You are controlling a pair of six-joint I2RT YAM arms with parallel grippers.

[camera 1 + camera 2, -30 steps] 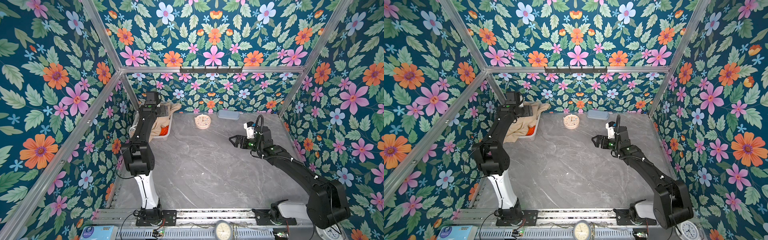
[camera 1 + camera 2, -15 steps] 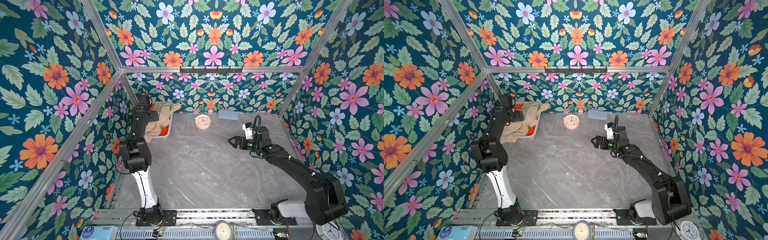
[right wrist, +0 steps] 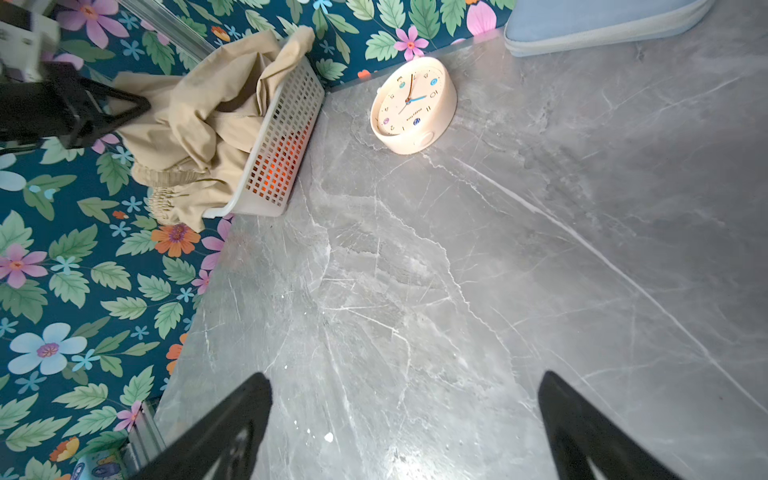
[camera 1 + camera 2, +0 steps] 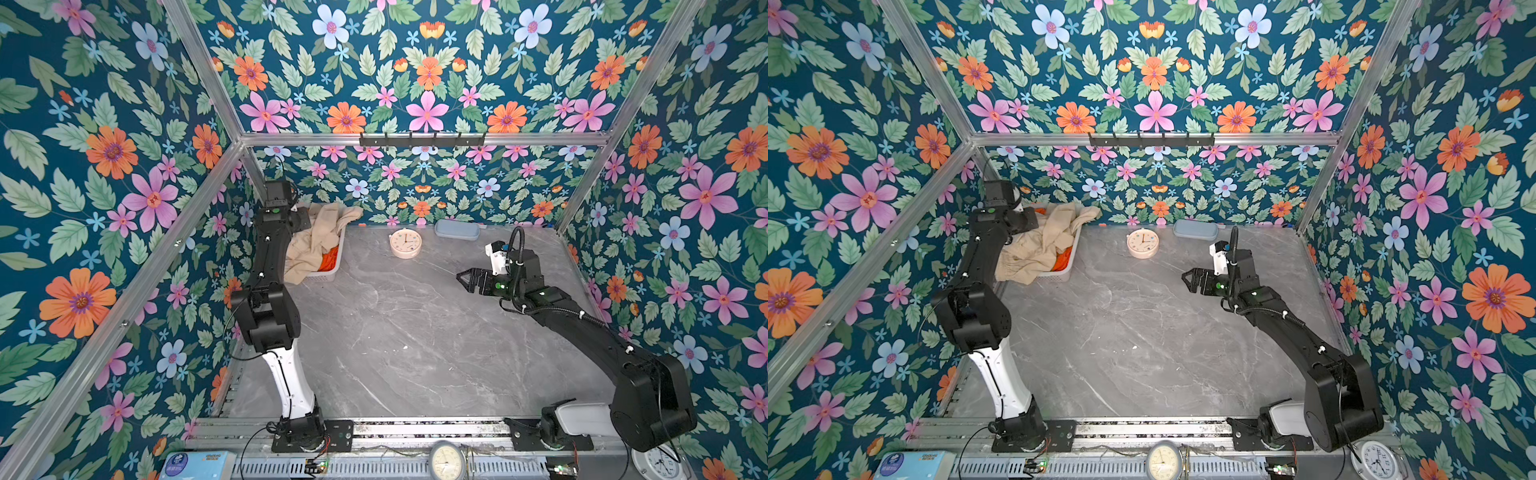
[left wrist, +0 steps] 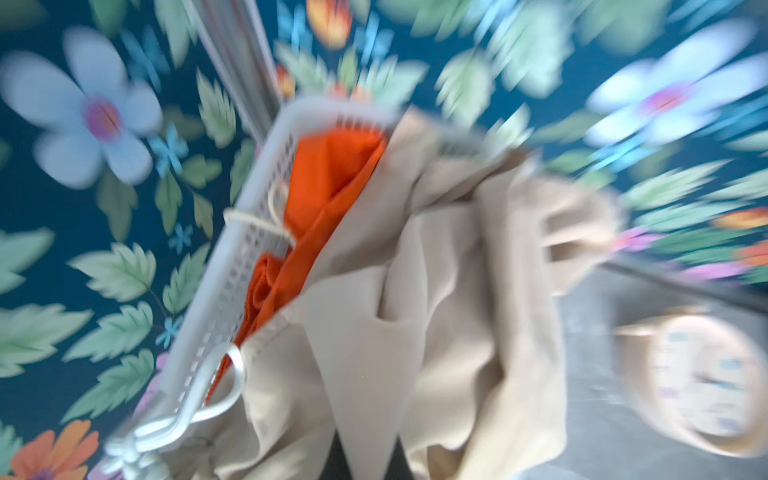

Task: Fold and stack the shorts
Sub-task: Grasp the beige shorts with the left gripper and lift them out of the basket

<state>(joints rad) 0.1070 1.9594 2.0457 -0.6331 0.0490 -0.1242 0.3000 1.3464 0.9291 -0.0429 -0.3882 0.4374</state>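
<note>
The beige shorts are pinched in my left gripper by a fold off the waistband, so I should put them down and grab the waistband with both grippers.
The beige shorts lie crumpled over a white basket at the back left corner, and spill over its rim. Under them the orange shorts show inside the basket. My left gripper is over the basket's far end, shut on a fold of the beige shorts. The right wrist view shows that pinch too, the left gripper closed on the cloth. My right gripper hovers open and empty above the grey table, right of centre.
A round cream clock lies on the table near the back wall, right of the basket. A pale blue case sits against the back wall. Floral walls close three sides. Along the front rail are two clocks and a tissue box.
My left gripper was open over the basket and has shut on the beige cloth; its arm moved slightly left. The right arm has hardly moved.
</note>
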